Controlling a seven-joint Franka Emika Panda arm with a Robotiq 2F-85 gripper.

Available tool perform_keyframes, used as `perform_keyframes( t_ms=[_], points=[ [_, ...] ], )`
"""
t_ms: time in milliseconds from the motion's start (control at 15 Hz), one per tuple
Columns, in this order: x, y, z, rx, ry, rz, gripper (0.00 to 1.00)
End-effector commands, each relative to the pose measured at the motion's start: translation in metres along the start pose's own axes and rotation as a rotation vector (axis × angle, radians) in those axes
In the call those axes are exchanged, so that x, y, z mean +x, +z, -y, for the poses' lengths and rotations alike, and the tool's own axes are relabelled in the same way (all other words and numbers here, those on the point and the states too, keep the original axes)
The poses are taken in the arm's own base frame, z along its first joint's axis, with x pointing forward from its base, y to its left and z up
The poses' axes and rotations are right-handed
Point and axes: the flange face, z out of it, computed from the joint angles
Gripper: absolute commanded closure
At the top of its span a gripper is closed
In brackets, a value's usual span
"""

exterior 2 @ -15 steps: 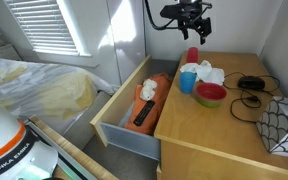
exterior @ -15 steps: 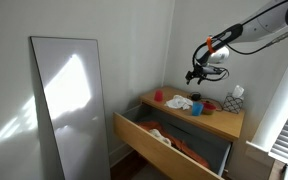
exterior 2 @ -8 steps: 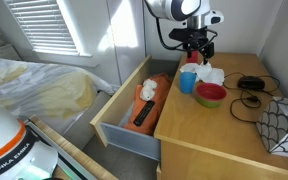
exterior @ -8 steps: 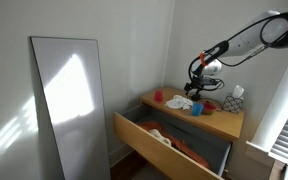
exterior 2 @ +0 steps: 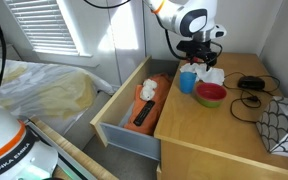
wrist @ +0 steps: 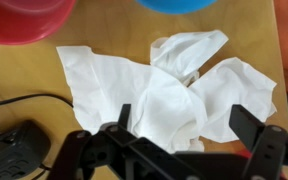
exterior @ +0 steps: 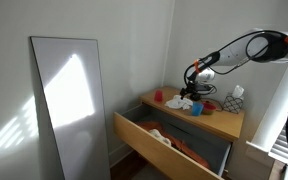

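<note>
My two fingers are on either side of the white cloth's middle [wrist: 174, 100], which lies clear of the blue cup. My gripper should keep going down until its fingers are around the crumpled fold [wrist: 168, 122], then close.
A crumpled white cloth [wrist: 154, 85] lies on the wooden dresser top [wrist: 44, 75]. My gripper [wrist: 187, 128] hangs just above it, open, with one black finger on each side of the cloth's middle fold and nothing held. In both exterior views the gripper [exterior: 192, 91] [exterior 2: 202, 60] sits low over the cloth [exterior: 180, 103] [exterior 2: 212, 73]. A blue cup [exterior 2: 188, 81] [wrist: 179, 4] and a red bowl [exterior 2: 211, 95] [wrist: 24, 20] stand close beside the cloth. A red cup [exterior 2: 192, 54] [exterior: 158, 97] is behind it.
The dresser's top drawer [exterior 2: 124, 125] [exterior: 169, 142] is pulled out, with orange clothing [exterior 2: 154, 85] and a dark item inside. A black cable and device [exterior 2: 251, 83] [wrist: 14, 140] lie on the top. A tissue box [exterior: 234, 100], a leaning mirror [exterior: 69, 100] and a bed [exterior 2: 39, 85] are nearby.
The arm has come down from high above the dresser to just over the white cloth. The jaws have stayed open.
</note>
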Motion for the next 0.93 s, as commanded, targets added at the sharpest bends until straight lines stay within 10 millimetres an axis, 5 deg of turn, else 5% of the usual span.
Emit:
perform_keyframes(
  t_ms=[0,867],
  points=[
    [0.014,0.027,-0.010,0.042,-0.036,-0.023,0.00],
    [0.025,0.089,0.004,0.079,-0.088,-0.021,0.03]
  ],
)
